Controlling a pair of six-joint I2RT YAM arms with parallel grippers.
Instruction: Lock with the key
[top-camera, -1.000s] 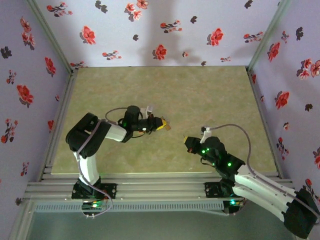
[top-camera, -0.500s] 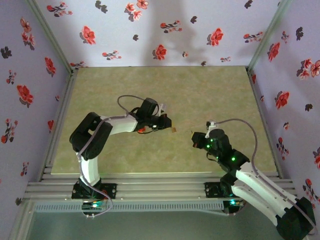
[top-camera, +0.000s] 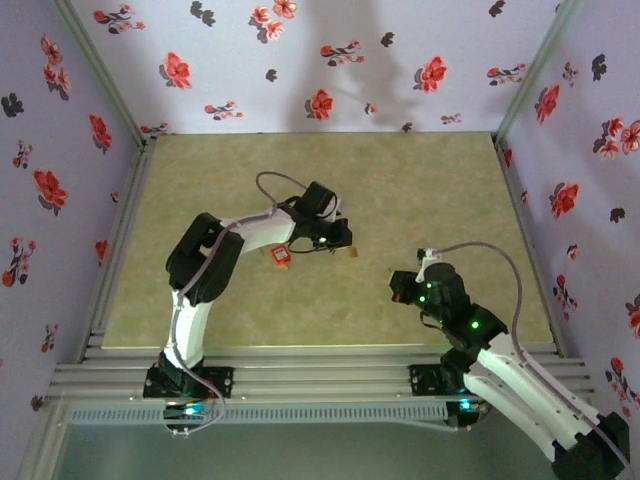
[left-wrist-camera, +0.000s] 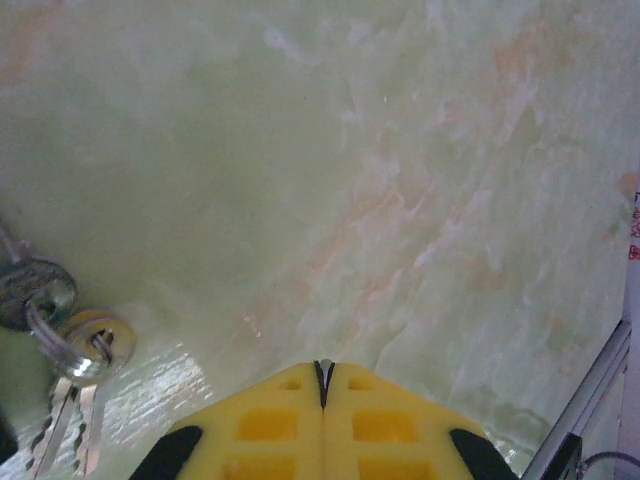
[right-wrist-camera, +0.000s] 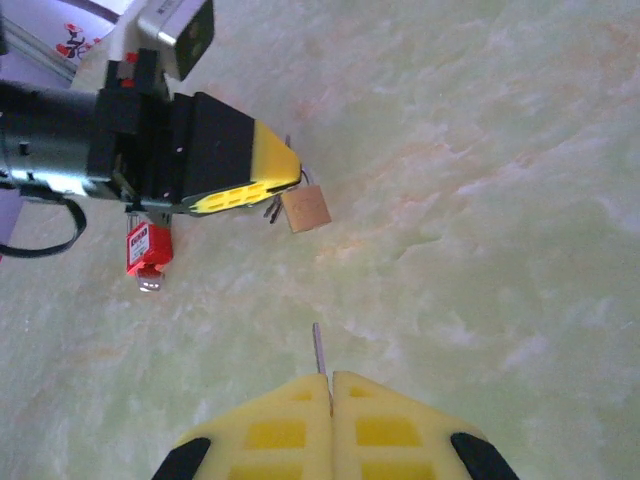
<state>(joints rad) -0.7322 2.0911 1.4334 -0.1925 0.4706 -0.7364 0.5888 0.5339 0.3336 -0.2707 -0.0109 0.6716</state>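
I should keep lowering the brass padlock (right-wrist-camera: 306, 210) with my left gripper until it rests on open table ahead (top-camera: 362, 250), then let go, since it hangs clear of the silver keys.
My right gripper (right-wrist-camera: 330, 378) is shut on the key (right-wrist-camera: 317, 348). Its thin metal blade sticks out past the yellow fingertips and its head is hidden between them. Ahead of it, my left gripper (right-wrist-camera: 293, 180) is shut on the top of a small brass padlock (right-wrist-camera: 305, 208), which hangs off the tips. In the left wrist view a silver sliver shows between the closed tips of the left gripper (left-wrist-camera: 323, 368). From above, the left gripper (top-camera: 338, 242) and brass padlock (top-camera: 349, 254) sit mid-table. The right gripper (top-camera: 400, 288) faces them a short way to the right.
A red padlock (right-wrist-camera: 148, 248) lies on the table beside the left arm (top-camera: 281, 258). A ring with silver keys (left-wrist-camera: 80, 350) lies low left in the left wrist view. Flowered walls enclose the table; a metal rail (top-camera: 300, 375) runs along the near edge.
The left gripper has swung right and farther out with the brass padlock, uncovering the red padlock. The right gripper has shifted slightly right and nearer. Both stayed shut.
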